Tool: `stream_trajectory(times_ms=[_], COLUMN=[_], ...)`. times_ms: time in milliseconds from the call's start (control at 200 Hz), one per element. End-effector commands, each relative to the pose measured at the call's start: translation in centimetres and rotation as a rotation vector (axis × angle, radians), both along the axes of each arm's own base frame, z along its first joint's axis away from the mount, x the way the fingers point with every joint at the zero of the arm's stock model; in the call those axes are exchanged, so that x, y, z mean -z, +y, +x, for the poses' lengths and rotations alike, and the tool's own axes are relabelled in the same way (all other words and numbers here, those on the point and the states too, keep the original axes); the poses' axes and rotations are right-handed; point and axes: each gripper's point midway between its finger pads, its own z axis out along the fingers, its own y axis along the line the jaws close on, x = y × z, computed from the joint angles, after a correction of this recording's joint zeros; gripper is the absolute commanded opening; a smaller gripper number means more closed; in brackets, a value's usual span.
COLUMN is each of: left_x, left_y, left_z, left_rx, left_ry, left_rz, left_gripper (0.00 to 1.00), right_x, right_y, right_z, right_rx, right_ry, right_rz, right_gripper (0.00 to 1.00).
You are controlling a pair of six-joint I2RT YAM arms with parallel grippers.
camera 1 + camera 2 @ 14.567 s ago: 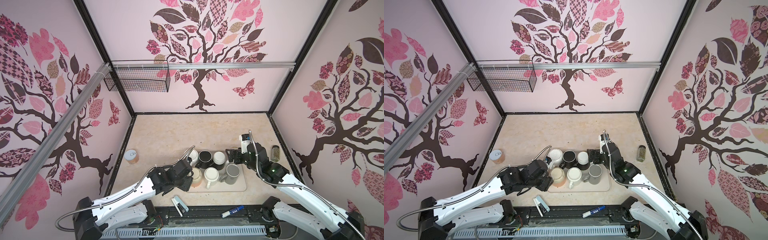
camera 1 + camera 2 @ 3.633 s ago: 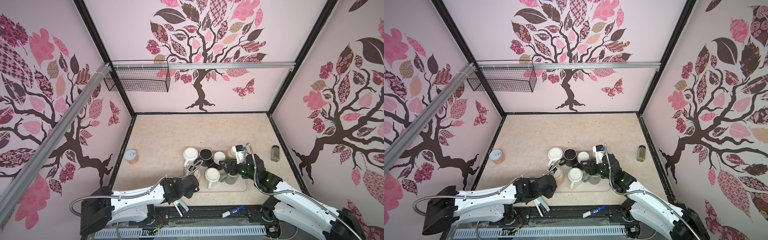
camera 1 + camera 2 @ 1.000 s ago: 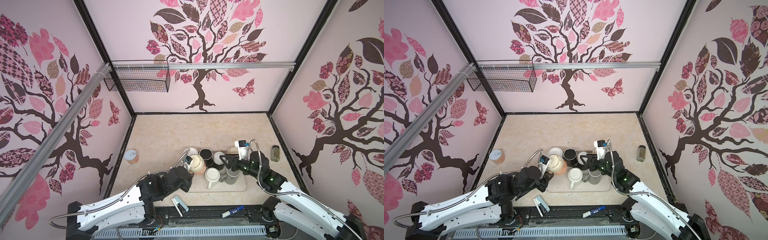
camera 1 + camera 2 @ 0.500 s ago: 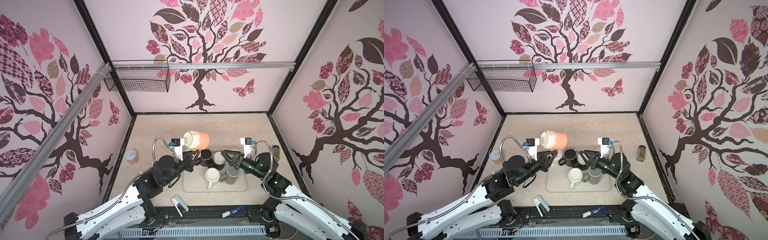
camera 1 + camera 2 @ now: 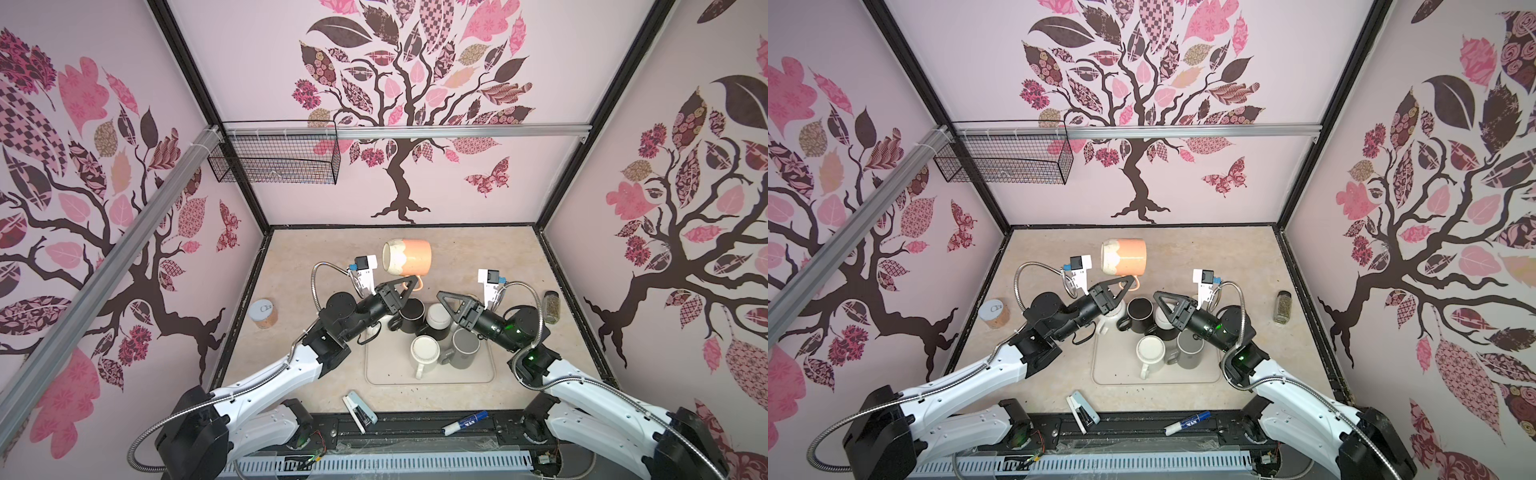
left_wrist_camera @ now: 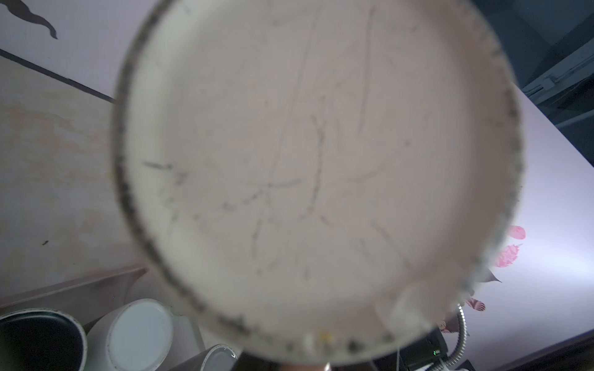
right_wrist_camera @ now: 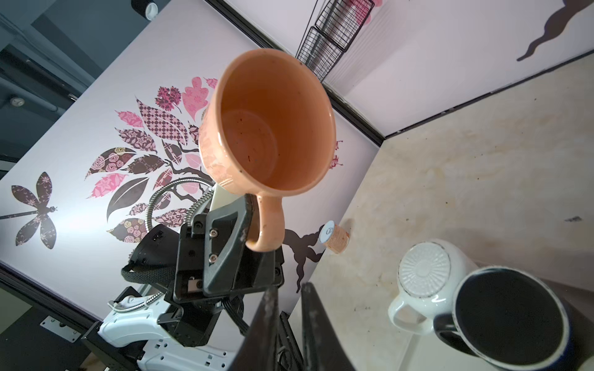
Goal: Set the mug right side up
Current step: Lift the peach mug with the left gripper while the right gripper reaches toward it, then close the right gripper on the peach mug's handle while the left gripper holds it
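The orange mug's base points toward my left gripper's wrist. My right gripper should open and grip the mug's handle from the side of the mug's opening before it turns the mug upright.
The orange mug hangs in the air above the table's middle, lying on its side with its cream base to the left and its mouth to the right. My left gripper is shut on the mug's handle from below. The left wrist view is filled by the mug's base, which hides the jaws. The right wrist view looks into the mug's mouth, with the left gripper on the handle. My right gripper is shut and holds nothing, raised over the tray's mugs.
A beige tray carries a black mug, an upturned white mug, another white mug and a grey mug. A cork-wrapped jar stands left, a spice jar right. A stapler and marker lie in front.
My left arm has raised the orange mug off the tray and carried it up and back, tipped on its side. My right gripper's jaws have closed and it has lifted slightly.
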Motion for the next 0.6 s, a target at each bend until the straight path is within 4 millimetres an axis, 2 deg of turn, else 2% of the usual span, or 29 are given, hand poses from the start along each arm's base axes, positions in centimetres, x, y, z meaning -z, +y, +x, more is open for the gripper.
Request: stream_trajectory(times_ms=[0, 105, 230, 595], left_x=[-7.3, -7.0, -7.1, -7.3], left_y=[0.4, 0.1, 0.0, -0.7], left_z=[-2.3, -2.3, -2.3, -2.6], left_rx=[0.090, 0.105, 0.111, 0.160], left_ry=[-0.201, -0.200, -0.205, -0.214], left_rz=[-0.209, -0.209, -0.213, -0.228], left_gripper=[0.00, 0.00, 0.00, 0.00], right_x=[-4.8, -5.2, -5.3, -6.1], right_y=[0.2, 0.4, 0.6, 1.2], right_z=[-0.4, -0.4, -0.6, -0.6], right_rx=[-0.040, -0.058, -0.077, -0.105], right_ry=[-0.095, -0.093, -0.093, -0.114], right_rz=[0.121, 0.144, 0.145, 0.146], right_gripper=[0.26, 0.35, 0.40, 0.39])
